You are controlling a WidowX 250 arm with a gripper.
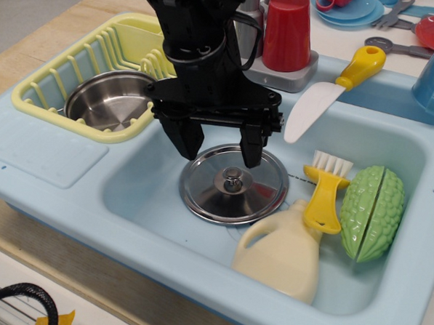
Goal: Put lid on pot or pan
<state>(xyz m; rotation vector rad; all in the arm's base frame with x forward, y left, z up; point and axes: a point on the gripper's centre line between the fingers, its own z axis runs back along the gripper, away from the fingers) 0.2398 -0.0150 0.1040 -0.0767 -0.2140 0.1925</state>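
The lid [234, 183] lies flat over the middle of the sink's bottom, so the robot should expect a drain hidden [255, 216] underneath when its gripper lifts the lid.
The lid [233, 185], a flat shiny steel disc with a small knob at its centre, lies on the floor of the light blue sink [139, 203]. The steel pot [110, 100] sits in the yellow dish rack [46, 91] at the back left, open side up. My black gripper [220, 153] hangs just above the back of the lid, open and empty. One finger is at the lid's left rim and the other [252, 150] is near the knob. The arm hides part of the rack.
In the sink, right of the lid, lie a cream jug [284, 253], a yellow brush [324, 193] and a green gourd [372, 211]. A yellow-handled knife [330, 91] rests on the sink's back edge. A red cup [286, 31] stands behind.
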